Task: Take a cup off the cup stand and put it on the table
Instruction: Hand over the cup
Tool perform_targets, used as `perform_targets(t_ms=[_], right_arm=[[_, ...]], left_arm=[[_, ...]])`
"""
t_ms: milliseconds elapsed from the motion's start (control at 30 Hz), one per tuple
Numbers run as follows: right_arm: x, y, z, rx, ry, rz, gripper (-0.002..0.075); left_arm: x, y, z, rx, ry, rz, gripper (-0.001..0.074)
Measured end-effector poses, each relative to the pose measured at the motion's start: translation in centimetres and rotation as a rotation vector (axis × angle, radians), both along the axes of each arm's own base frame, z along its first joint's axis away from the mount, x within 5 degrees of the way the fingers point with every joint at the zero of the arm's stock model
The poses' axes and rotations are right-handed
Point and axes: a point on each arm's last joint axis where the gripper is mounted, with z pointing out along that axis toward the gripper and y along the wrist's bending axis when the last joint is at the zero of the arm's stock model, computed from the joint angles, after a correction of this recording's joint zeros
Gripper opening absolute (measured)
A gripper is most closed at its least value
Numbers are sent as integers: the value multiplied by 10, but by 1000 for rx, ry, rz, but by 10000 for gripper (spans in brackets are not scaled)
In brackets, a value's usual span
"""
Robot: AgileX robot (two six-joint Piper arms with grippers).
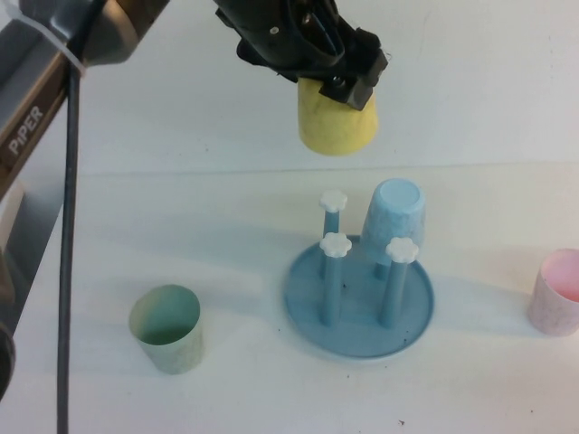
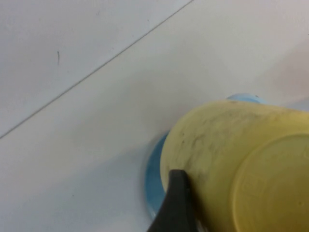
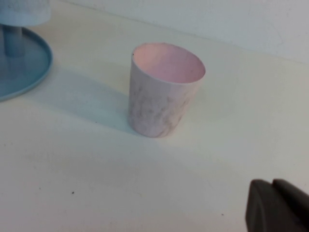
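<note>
The yellow cup is hanging opening down, my left gripper near its base [image 2: 280,179], so I should level it and let my right gripper grab the cup's open end [image 1: 338,146].
My left gripper [image 1: 342,89] is shut on the yellow cup [image 1: 337,122] and holds it tilted in the air, above and behind the cup stand [image 1: 308,307]. In the left wrist view the cup [image 2: 227,150] fills the lower right, with one dark finger [image 2: 176,203] pressed against its side and the stand's blue rim [image 2: 152,179] beneath. The stand has three bare white-knobbed pegs; a light blue cup [image 1: 395,217] sits upside down on the fourth. My right gripper [image 3: 275,203] is shut and empty, low over the white table [image 1: 226,253] near a pink cup.
A pale green cup [image 1: 167,327] stands upright on the table left of the stand. A pink cup [image 1: 556,291] stands at the right edge, also in the right wrist view [image 3: 164,89]. The left arm's link and cable run down the left side.
</note>
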Motion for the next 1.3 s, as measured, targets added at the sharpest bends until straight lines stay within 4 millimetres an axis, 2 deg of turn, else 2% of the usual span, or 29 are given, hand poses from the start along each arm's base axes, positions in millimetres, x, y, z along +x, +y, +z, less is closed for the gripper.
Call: perform_targets(t_ms=[167, 367, 500, 667, 733, 833, 967, 1033, 1133, 1300], right_arm=[[0, 0, 0, 0, 0, 0, -2], [0, 0, 0, 0, 0, 0, -2], [0, 0, 0, 0, 0, 0, -2], [0, 0, 0, 11, 0, -1, -2], [0, 3, 1, 86, -5, 1, -2], [1, 10, 4, 350, -23, 0, -2], [1, 22, 12, 841, -19, -1, -2], [1, 25, 17, 1003, -20, -1, -2], [2, 23, 22, 1096, -71, -20, -2], [3, 19, 25, 1021, -141, -14, -2]], left_arm=[[-2, -6, -13, -37, 88, -5, 554], [-10, -7, -47, -17, 237, -15, 554], [-31, 5, -66, 17, 332, -8, 554], [-68, 20, -67, -93, 343, 5, 554], [-85, 27, -66, -172, 352, 18, 554], [-105, 35, -67, -312, 420, 48, 554], [-113, 46, -72, -554, 595, 63, 554], [-109, 51, -69, -695, 659, 63, 554], [-99, 64, -59, -869, 672, 79, 554], [-80, 82, -55, -968, 571, 172, 554]])
